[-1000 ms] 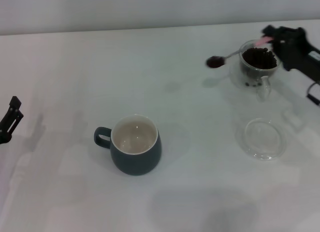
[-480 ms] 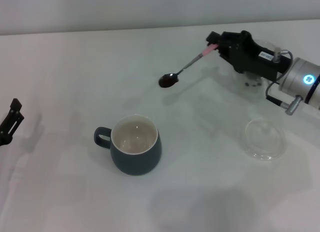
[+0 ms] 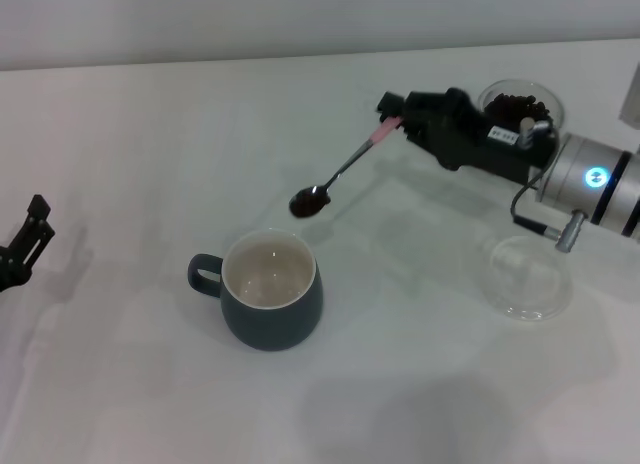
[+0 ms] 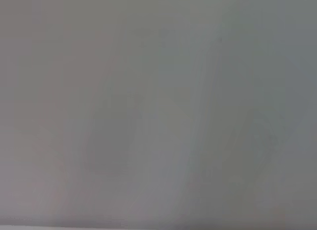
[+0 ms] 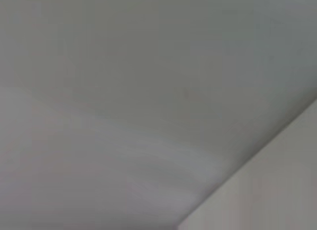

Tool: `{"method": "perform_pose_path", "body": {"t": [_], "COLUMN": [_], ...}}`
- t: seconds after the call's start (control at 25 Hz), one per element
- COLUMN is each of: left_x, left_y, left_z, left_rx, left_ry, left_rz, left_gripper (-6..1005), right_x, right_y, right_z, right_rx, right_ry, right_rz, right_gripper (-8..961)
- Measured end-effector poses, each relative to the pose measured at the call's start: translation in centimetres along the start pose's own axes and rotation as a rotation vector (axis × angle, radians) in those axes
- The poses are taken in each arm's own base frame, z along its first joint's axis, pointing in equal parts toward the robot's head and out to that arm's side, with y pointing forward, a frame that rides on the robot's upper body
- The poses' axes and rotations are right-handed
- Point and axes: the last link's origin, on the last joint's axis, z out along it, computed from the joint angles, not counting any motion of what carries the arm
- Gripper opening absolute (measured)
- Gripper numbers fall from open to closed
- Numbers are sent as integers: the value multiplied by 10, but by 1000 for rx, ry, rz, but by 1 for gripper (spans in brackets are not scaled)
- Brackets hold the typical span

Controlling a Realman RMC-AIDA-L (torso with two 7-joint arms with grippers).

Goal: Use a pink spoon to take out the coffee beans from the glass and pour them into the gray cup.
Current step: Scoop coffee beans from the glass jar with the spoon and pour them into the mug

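Observation:
The robot's right gripper has the pink spoon's bowl [image 3: 309,201] facing up, full of coffee beans, so it should keep moving the bowl until it hangs over the gray cup's opening [image 3: 269,269].
In the head view my right gripper [image 3: 400,119] is shut on the pink handle of the pink spoon [image 3: 345,170]. The spoon slants down to the left, and its bowl holds dark coffee beans [image 3: 309,202] in the air just above and behind the gray cup [image 3: 268,288]. The cup stands upright, its cream inside empty, handle to the left. The glass [image 3: 518,106] with more beans stands at the back right, partly hidden behind my right arm. My left gripper [image 3: 25,242] is parked at the far left edge.
A flat clear glass dish [image 3: 527,276] lies on the white table [image 3: 150,144] at the right, in front of my right arm. Both wrist views show only blank pale surface.
My right gripper has carried the loaded spoon left and forward from the glass to just over the gray cup's far rim. The left arm has stayed in place.

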Motion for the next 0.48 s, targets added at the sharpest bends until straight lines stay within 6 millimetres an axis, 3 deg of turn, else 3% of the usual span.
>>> {"method": "perform_pose_path", "body": {"t": [0.48], "left_x": [0], "left_y": [3], "left_z": [1], "left_rx": [-4], "left_ry": [4], "left_rz": [-7], "left_gripper": [873], "right_x": [26], "right_y": [4], "right_z": [17], "right_rx": [-33], "right_ry": [98], "right_rz": [-20], "right_gripper": [214]}}
